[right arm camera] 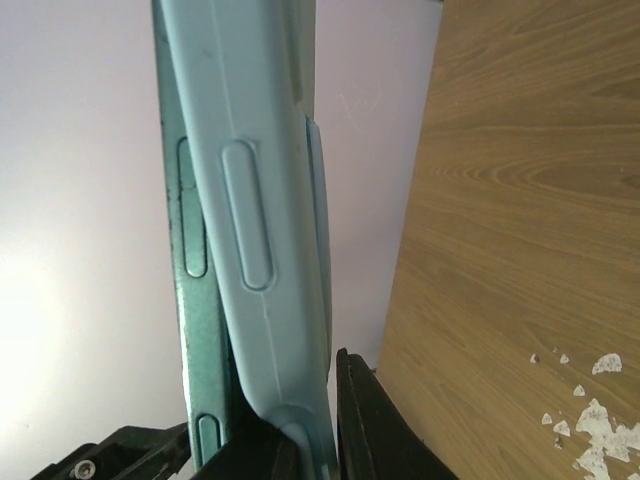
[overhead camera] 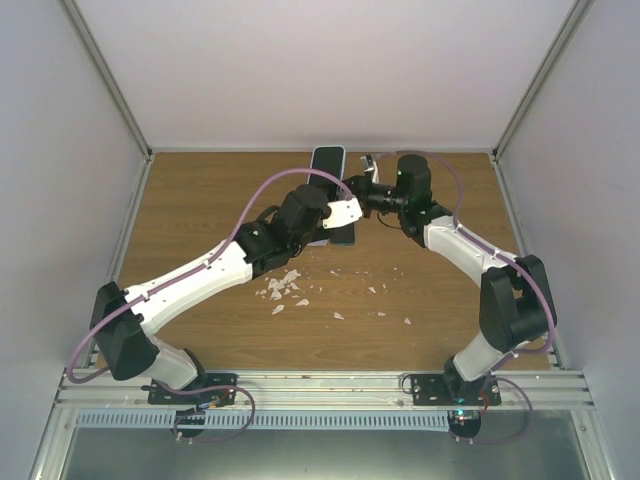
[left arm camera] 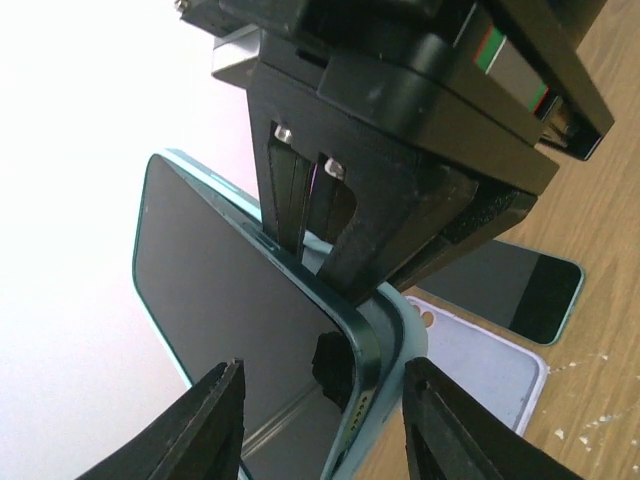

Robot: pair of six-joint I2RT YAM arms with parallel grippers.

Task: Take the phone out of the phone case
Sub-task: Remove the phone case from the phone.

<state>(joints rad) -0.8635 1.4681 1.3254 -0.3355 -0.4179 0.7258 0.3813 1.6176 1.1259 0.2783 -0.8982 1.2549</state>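
Observation:
The fingers of my left gripper have both the phone's corner and the case's peeled edge point(left arm camera: 407, 340) between them, so I should move back and pinch only the phone's green edge point(left arm camera: 366, 352).
A dark-screened phone point(left arm camera: 230, 300) in a light blue case point(left arm camera: 410, 325) is held up off the table at the back centre point(overhead camera: 328, 160). My right gripper point(right arm camera: 315, 440) is shut on the case's lower corner, where the case point(right arm camera: 260, 200) is peeled away from the phone's green edge point(right arm camera: 190, 300). In the top view it point(overhead camera: 360, 192) reaches in from the right. My left gripper point(left arm camera: 325, 430) is open, with its fingers on either side of the phone's peeled corner and not touching it. In the top view it point(overhead camera: 345, 212) sits just below the phone.
A second phone point(left arm camera: 520, 290) and a lilac case point(left arm camera: 480, 360) lie on the wooden table point(overhead camera: 200, 200) under the grippers. White crumbs point(overhead camera: 282, 290) are scattered mid-table. Pale walls close in the back and both sides.

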